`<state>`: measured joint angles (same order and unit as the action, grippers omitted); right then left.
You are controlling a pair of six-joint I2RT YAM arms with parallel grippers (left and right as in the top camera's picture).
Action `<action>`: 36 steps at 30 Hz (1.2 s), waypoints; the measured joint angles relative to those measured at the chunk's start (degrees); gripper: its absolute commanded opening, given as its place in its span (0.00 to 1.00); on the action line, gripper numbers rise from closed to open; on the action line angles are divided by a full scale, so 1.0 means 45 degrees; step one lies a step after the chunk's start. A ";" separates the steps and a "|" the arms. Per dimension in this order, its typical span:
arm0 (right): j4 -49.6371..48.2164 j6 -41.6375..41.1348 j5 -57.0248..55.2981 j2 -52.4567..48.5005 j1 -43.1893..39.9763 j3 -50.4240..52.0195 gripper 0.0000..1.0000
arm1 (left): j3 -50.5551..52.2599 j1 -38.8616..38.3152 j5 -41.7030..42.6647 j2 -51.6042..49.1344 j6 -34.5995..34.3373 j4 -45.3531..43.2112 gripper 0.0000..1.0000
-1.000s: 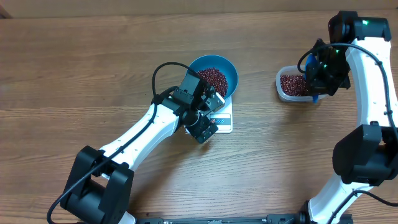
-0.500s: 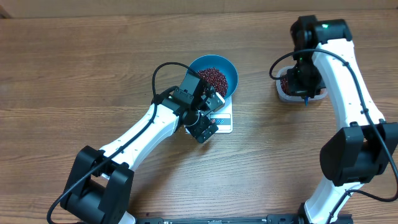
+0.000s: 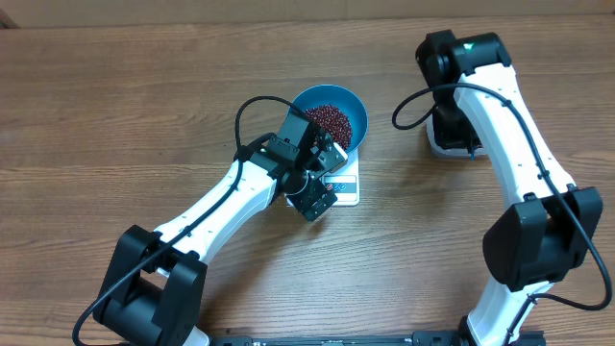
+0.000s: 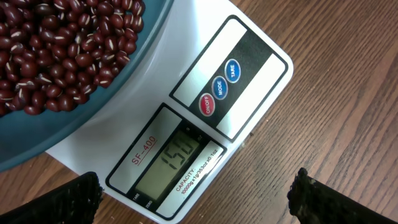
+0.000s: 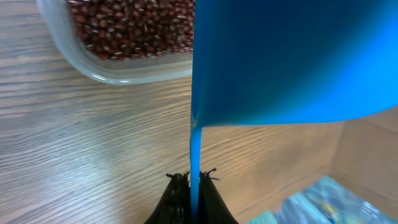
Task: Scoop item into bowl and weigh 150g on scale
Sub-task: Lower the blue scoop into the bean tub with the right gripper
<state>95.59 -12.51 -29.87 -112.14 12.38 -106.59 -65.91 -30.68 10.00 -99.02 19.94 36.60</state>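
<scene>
Next, my right gripper puts the blue scoop down in the clear tub (image 5: 134,31) and opens. The scale's display (image 4: 176,155) shows 150, and more beans would be too much.
The blue bowl (image 3: 354,115) stands on the white scale (image 3: 346,187) and holds a heap of red-brown beans (image 3: 329,120). In the left wrist view the scale (image 4: 249,68) shows 150 on its display, with the beans (image 4: 56,50) and bowl rim (image 4: 124,81) at the upper left. My left gripper (image 4: 199,199) hovers open over the scale's front edge, nothing between its fingers. My right gripper (image 5: 194,179) is shut on the thin handle of a blue scoop (image 5: 280,62), which hangs beside the clear tub (image 5: 112,71) of beans (image 5: 137,25).
In the overhead view the right arm (image 3: 490,86) covers most of the clear tub (image 3: 444,146) at the right rear. The left arm (image 3: 231,202) stretches from the front left to the scale. Bare wooden tabletop (image 3: 115,106) lies around both.
The right arm has swung left and slightly toward me with the scoop, now covering most of the tub in the overhead view. The left arm, bowl and scale have not moved.
</scene>
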 measured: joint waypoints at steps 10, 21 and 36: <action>-0.0233 -0.0554 -0.0889 0.0000 0.0471 0.0000 0.04 | 0.0000 0.0000 0.0000 0.0000 0.0000 0.0000 1.00; -0.1010 0.1700 0.3279 0.0000 -0.1705 0.0005 0.04 | 0.0000 0.0000 0.0000 0.0000 0.0000 0.0000 1.00; -0.1481 0.5829 1.2405 0.0000 -0.6732 0.0063 0.04 | 0.0000 0.0000 0.0000 0.0000 0.0000 0.0000 1.00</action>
<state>88.92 13.72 25.96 -112.14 -17.91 -106.30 -65.91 -30.68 10.00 -99.02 19.94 36.60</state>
